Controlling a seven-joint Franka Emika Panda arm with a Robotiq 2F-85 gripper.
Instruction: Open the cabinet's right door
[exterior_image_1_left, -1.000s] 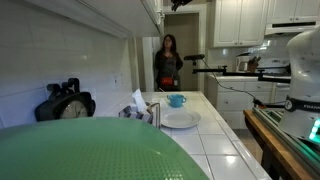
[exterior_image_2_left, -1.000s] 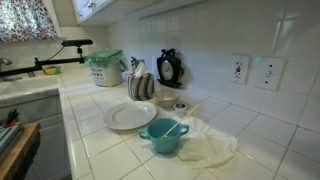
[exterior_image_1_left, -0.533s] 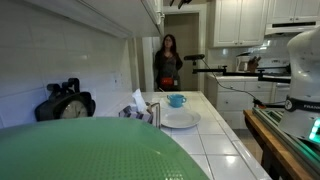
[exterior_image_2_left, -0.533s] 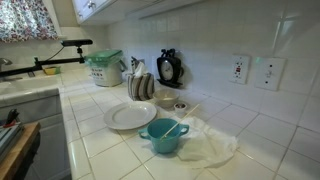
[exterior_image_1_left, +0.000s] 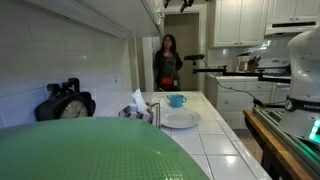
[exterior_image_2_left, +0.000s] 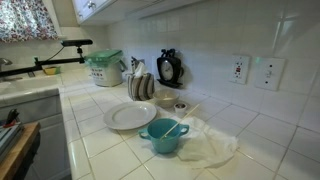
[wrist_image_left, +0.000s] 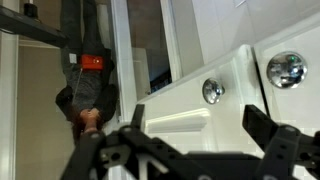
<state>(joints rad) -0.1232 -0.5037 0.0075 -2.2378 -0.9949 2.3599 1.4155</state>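
The smooth panel's knob (wrist_image_left: 212, 91) is facing the gap between my open fingers, so my gripper should keep going toward that knob and close around it.
The wrist view is upside down. My gripper (wrist_image_left: 197, 116) is open, with its two dark fingers (wrist_image_left: 262, 125) spread in front of the white cabinet (wrist_image_left: 230, 110) and nothing between them. Two shiny round knobs show above the fingers, one (wrist_image_left: 212, 90) on the smooth door panel (wrist_image_left: 185, 105) between the fingers and another (wrist_image_left: 287, 68) on the neighbouring panel. I cannot tell which panel is the right door. The fingers touch neither knob. In both exterior views the cabinet sits at the top, edge-on (exterior_image_1_left: 150, 12) and from below (exterior_image_2_left: 95, 8). A dark part of the gripper (exterior_image_1_left: 180, 3) shows beside it.
A person in a dark jacket (exterior_image_1_left: 167, 62) stands in the doorway beyond the counter. On the tiled counter (exterior_image_2_left: 110, 150) are a white plate (exterior_image_2_left: 128, 116), a teal bowl (exterior_image_2_left: 163, 135), a tissue box (exterior_image_2_left: 141, 86) and a black clock (exterior_image_2_left: 169, 68). A green lid (exterior_image_1_left: 90, 150) fills the foreground.
The dark gripper shape at the top edge of an exterior view looks slightly wider than before. Nothing on the counter has moved.
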